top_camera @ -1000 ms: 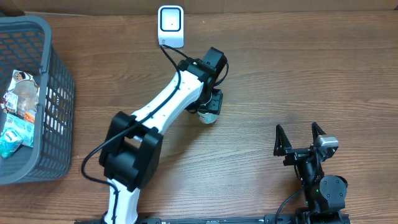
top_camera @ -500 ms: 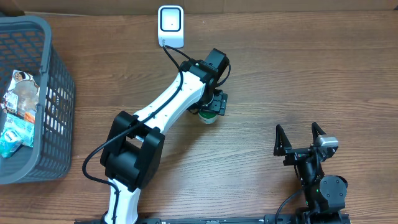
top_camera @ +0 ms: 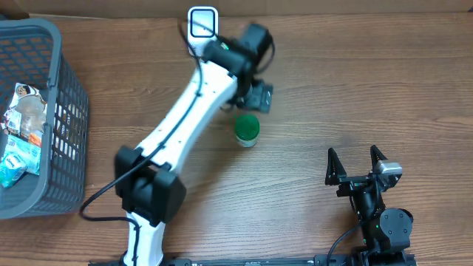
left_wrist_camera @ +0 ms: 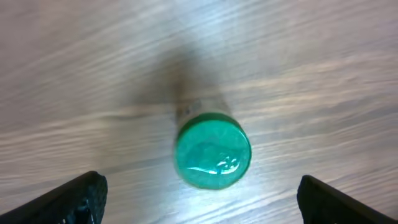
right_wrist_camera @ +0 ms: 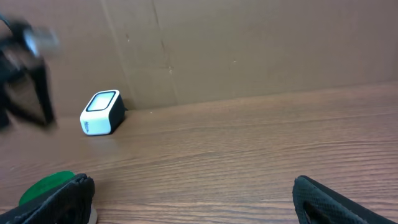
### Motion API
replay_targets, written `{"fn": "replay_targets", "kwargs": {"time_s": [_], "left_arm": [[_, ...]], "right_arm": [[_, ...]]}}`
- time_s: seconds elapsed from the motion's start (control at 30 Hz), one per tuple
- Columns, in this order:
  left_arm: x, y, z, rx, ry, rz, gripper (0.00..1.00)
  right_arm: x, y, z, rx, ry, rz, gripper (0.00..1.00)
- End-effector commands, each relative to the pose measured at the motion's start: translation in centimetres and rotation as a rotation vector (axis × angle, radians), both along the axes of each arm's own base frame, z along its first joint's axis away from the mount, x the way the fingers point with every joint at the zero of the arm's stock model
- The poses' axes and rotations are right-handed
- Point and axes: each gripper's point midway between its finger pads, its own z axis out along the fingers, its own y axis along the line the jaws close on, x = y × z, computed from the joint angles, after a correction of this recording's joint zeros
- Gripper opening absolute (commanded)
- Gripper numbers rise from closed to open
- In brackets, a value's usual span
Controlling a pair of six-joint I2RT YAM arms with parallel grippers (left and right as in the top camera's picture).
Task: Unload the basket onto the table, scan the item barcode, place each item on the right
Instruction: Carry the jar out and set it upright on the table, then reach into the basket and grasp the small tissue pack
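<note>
My left gripper has open fingers clear of the jar (top_camera: 247, 128), and the front teal packet (top_camera: 12, 168) is uncovered in the basket, so my left gripper should go on to the packet before it closes there.
The item, a small jar with a green lid (top_camera: 247, 130), stands upright on the wooden table with nothing holding it. Its barcode does not show. My left gripper (top_camera: 259, 94) hovers open above and just behind it, near the white scanner (top_camera: 202, 22). The left wrist view looks straight down on the green lid (left_wrist_camera: 212, 150), with the left gripper (left_wrist_camera: 200, 198) spread wide and both fingers well away from it. My right gripper (top_camera: 358, 164) rests open at the front right. The right wrist view shows the scanner (right_wrist_camera: 101, 112) and the lid (right_wrist_camera: 46, 186) far left of the right gripper (right_wrist_camera: 194, 193).
A grey plastic basket (top_camera: 66, 89) stands at the table's left edge with several snack packets (top_camera: 22, 125) inside. A cardboard wall (right_wrist_camera: 249, 43) closes off the back of the table. The left arm's own cable runs along over the arm.
The left gripper has opened and let go of the jar, then lifted and swung back toward the scanner. The jar stays on the table. The right arm has not moved.
</note>
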Motion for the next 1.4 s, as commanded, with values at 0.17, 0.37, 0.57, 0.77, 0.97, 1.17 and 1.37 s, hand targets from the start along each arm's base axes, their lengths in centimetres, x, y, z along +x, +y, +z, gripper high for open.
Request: {"fn": "replay_targets", "kwargs": {"time_s": [0.17, 0.37, 0.57, 0.77, 0.97, 1.17, 1.37], "left_arm": [[0.6, 11.0, 18.4, -0.112, -0.391, 0.213, 1.0], [-2.5, 23.7, 23.3, -0.072, -0.512, 0.509, 0.99], [-6.6, 36.4, 23.3, 0.023, -0.508, 0.884, 1.0], [-10.0, 44.5, 20.2, 0.074, -0.415, 1.135, 1.0], [-10.7, 48.9, 14.6, 0.129, -0.295, 1.226, 0.94], [-12.3, 51.8, 6.6, 0.203, -0.133, 1.301, 0.88], [-14.4, 54.7, 0.0, 0.324, -0.068, 1.345, 0.79]], "right_arm": [[0.0, -0.1, -0.1, -0.004, -0.009, -0.004, 1.0], [0.0, -0.1, -0.1, -0.004, -0.009, -0.004, 1.0], [0.0, -0.1, -0.1, -0.004, -0.009, -0.004, 1.0], [0.0, -0.1, -0.1, -0.004, -0.009, -0.004, 1.0], [0.0, -0.1, -0.1, -0.004, -0.009, -0.004, 1.0], [0.0, -0.1, -0.1, -0.004, -0.009, -0.004, 1.0], [0.0, -0.1, -0.1, -0.004, -0.009, -0.004, 1.0]]}}
